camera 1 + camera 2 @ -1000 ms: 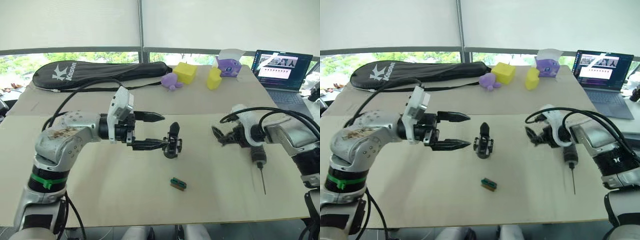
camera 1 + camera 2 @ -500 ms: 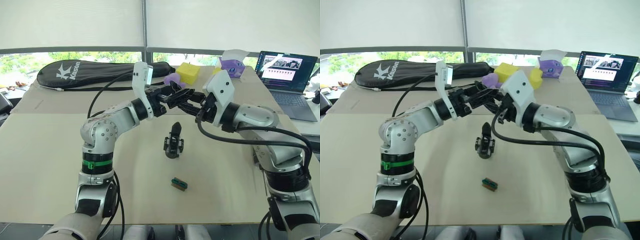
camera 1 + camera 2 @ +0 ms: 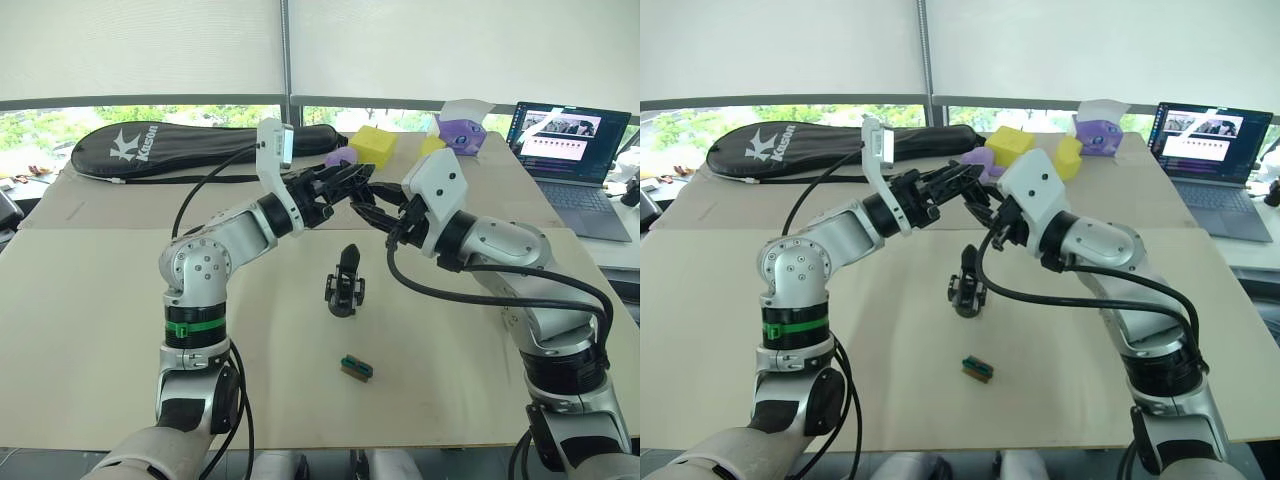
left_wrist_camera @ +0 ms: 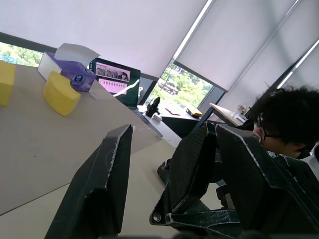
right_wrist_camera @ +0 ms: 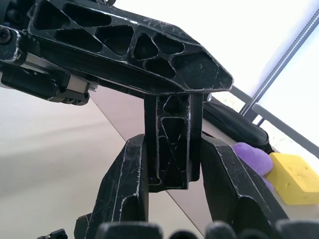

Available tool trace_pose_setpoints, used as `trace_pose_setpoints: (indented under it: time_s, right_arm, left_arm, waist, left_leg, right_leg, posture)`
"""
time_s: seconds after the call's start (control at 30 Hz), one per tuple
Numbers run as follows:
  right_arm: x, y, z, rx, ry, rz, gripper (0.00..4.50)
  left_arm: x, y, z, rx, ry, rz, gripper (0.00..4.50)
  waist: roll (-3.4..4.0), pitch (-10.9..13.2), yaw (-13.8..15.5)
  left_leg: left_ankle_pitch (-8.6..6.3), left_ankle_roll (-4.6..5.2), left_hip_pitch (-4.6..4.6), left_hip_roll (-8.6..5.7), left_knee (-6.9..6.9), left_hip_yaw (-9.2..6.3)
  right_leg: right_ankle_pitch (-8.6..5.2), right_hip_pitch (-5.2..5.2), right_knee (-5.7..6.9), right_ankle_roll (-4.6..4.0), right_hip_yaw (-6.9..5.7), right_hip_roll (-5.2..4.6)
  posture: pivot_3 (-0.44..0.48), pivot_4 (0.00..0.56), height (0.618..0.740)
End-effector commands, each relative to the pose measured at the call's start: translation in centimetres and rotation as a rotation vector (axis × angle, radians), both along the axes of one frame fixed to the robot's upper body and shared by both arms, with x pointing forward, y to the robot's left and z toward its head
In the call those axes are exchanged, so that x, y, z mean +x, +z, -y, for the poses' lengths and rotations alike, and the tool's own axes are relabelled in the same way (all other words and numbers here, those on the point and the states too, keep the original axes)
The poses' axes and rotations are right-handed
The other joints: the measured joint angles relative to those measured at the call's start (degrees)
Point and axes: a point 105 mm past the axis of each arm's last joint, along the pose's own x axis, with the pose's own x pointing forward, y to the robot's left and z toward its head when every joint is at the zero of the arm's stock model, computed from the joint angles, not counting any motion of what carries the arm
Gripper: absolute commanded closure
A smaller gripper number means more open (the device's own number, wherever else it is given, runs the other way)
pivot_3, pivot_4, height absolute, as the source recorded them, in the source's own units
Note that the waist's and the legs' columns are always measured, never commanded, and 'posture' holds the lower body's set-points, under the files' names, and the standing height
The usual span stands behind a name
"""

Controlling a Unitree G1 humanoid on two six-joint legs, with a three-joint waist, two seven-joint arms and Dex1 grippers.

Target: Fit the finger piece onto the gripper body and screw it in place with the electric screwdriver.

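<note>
A raised green piece (image 3: 357, 364) sits on top of the small green-and-brown block (image 3: 356, 369). I should expect the block to hold screws for the electric screwdriver.
The gripper body (image 3: 344, 283) stands upright on the table's middle, one black finger pointing up. Above and behind it my two grippers meet in the air. My right gripper (image 3: 375, 208) is shut on a black latticed wedge, the finger piece (image 5: 172, 144). My left gripper (image 3: 360, 186) is open, its fingers (image 4: 102, 184) spread wide either side of that piece, and one left finger crosses over the piece's tip. The electric screwdriver is hidden behind my right arm.
A small green-and-brown block (image 3: 356, 367) lies in front of the gripper body. At the table's far side are a black racket bag (image 3: 190, 140), yellow foam blocks (image 3: 370, 145), a purple toy (image 3: 975, 157), a tissue box (image 3: 460, 130) and a laptop (image 3: 560, 140). A person's head (image 4: 289, 114) is nearby.
Within the last second both arms rose from the table's sides and came together above the gripper body. In the last half second they have barely shifted.
</note>
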Motion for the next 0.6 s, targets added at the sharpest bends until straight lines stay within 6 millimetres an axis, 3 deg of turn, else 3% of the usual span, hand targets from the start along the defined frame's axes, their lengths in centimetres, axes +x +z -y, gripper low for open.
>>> trace_pose_setpoints:
  time_s: [0.03,0.1,0.2,0.47,0.5,0.6]
  right_arm:
    - [-0.5,1.7,0.1,0.021,0.000,0.080,3.41]
    - [-0.6,1.7,0.1,0.020,-0.001,0.082,3.41]
    - [-0.6,1.7,0.1,0.015,-0.004,0.083,3.41]
    - [-0.9,2.0,0.5,-0.003,-0.018,0.106,3.41]
    - [-1.0,2.1,0.6,-0.002,-0.012,0.104,2.38]
    - [-2.3,2.5,0.7,-0.011,0.103,0.029,1.39]
  left_arm:
    - [-0.3,1.2,-0.2,-0.030,0.009,0.058,2.24]
    - [-0.3,1.1,-0.1,-0.034,0.009,0.055,2.96]
    - [-0.3,1.1,-0.2,-0.046,0.007,0.049,4.40]
    - [-0.2,1.4,0.0,0.000,-0.028,0.092,4.49]
    - [-0.2,1.4,0.0,0.013,-0.037,0.101,4.49]
    - [-0.7,1.2,-0.1,0.122,-0.134,0.172,4.49]
  waist:
    - [0.00,0.00,-0.02]
    - [0.00,0.00,-0.01]
    - [0.00,0.00,-0.05]
    - [0.00,0.00,-0.19]
    - [0.00,0.00,-0.22]
    - [0.00,0.00,-0.36]
  left_leg:
    - [0.00,0.00,0.00,0.00,0.00,0.00]
    - [0.00,0.00,0.00,0.00,0.00,0.01]
    - [0.00,0.00,0.00,0.00,0.00,0.01]
    - [0.00,-0.01,0.03,0.00,-0.03,0.02]
    - [0.01,-0.01,0.03,0.00,-0.03,0.02]
    - [0.01,-0.03,0.07,0.00,-0.09,0.04]
  right_leg:
    - [0.00,0.00,0.00,0.00,0.00,0.00]
    - [0.00,0.00,0.00,0.00,0.00,0.00]
    - [0.00,0.01,-0.01,0.00,-0.01,-0.01]
    - [0.00,0.02,0.00,0.00,0.01,0.01]
    - [0.00,0.01,0.00,0.00,0.01,0.01]
    - [0.00,0.01,0.00,0.00,0.01,0.05]
  posture:
    - [0.000,0.150,0.740]
    - [0.000,0.150,0.740]
    - [0.000,0.150,0.740]
    - [0.000,0.150,0.740]
    - [0.000,0.150,0.740]
    - [0.000,0.150,0.740]
